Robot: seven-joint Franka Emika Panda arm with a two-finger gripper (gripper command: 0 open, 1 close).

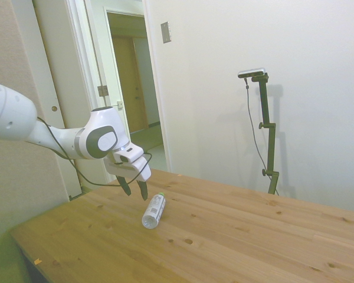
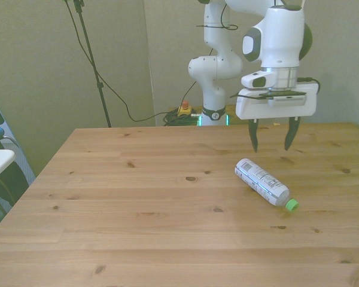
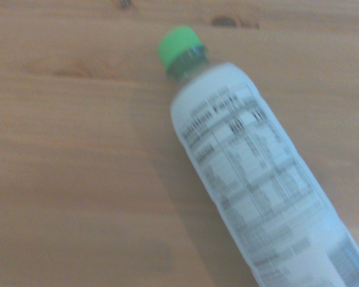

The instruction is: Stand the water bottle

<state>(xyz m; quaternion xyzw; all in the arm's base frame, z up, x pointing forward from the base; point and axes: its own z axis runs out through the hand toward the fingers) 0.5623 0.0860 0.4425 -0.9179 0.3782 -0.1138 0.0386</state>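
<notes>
The water bottle's nutrition panel (image 3: 254,155) is facing up, so the water bottle's front label (image 2: 262,182) should be hidden underneath and come into view when I stand the water bottle up.
The water bottle (image 2: 262,182) lies on its side on the wooden table (image 2: 137,197), its green cap (image 2: 292,205) pointing toward the front view's right and near edge. In the side view the water bottle (image 1: 154,210) lies just right of my fingers. The wrist view shows the water bottle (image 3: 257,179) close up, white label with dark print, cap (image 3: 179,46) visible. My gripper (image 2: 274,139) hangs open above the table, just behind the bottle's base end, fingers pointing down with nothing between them. From the side, my gripper (image 1: 135,189) hovers above the tabletop.
An open doorway (image 1: 133,88) stands behind the table in the side view. Cables and a small red-and-yellow button box (image 2: 183,110) sit behind the table's far edge in the front view.
</notes>
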